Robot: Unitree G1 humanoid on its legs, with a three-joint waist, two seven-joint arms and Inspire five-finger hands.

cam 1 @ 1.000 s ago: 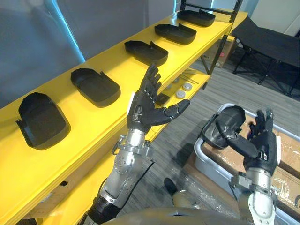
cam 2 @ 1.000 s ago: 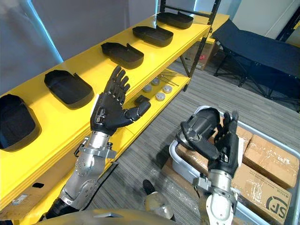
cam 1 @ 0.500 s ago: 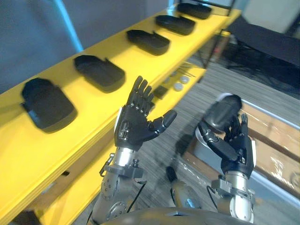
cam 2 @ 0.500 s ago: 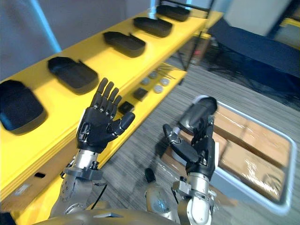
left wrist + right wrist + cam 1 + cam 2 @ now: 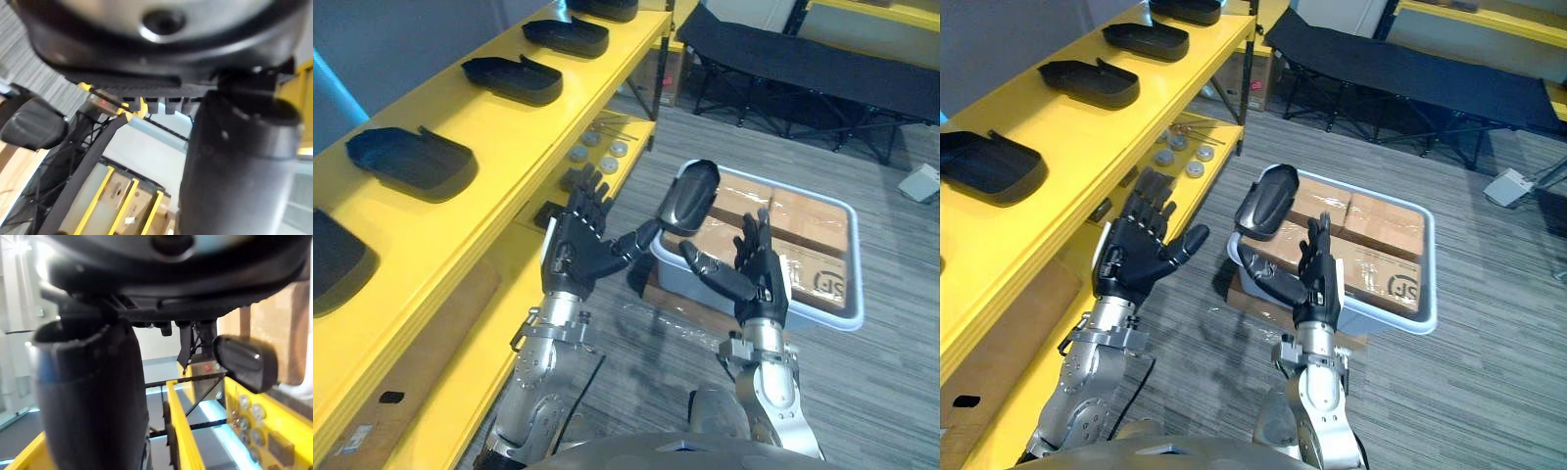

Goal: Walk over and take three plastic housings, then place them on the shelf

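Observation:
My gripper is going to lift the black plastic housing (image 5: 689, 198), and a taped cardboard box (image 5: 715, 238) reaches under it, so the housing will come free and uncover only boxes.
Several black plastic housings lie in a row on the yellow shelf's top board (image 5: 499, 132), among them one (image 5: 411, 162) and another (image 5: 509, 80). One more housing (image 5: 690, 196) stands on end in the near left corner of a grey bin (image 5: 847, 313). My left hand (image 5: 578, 255) is raised, palm facing right and open, just left of that upright housing and apart from it. My right hand (image 5: 756, 279) is open too, held up in front of the bin with nothing in it. The upright housing (image 5: 244, 362) also shows past the right hand in the right wrist view.
The grey bin holds taped cardboard boxes (image 5: 803, 230). Small round parts (image 5: 597, 152) lie on the shelf's lower board. A black folding cot (image 5: 803, 69) stands behind the bin, and a white box (image 5: 922, 182) lies on the floor at the right.
The camera has swung right and down, bringing the whole bin into view. Both hands stay open and empty; the left hand now sits lower and nearer the upright housing.

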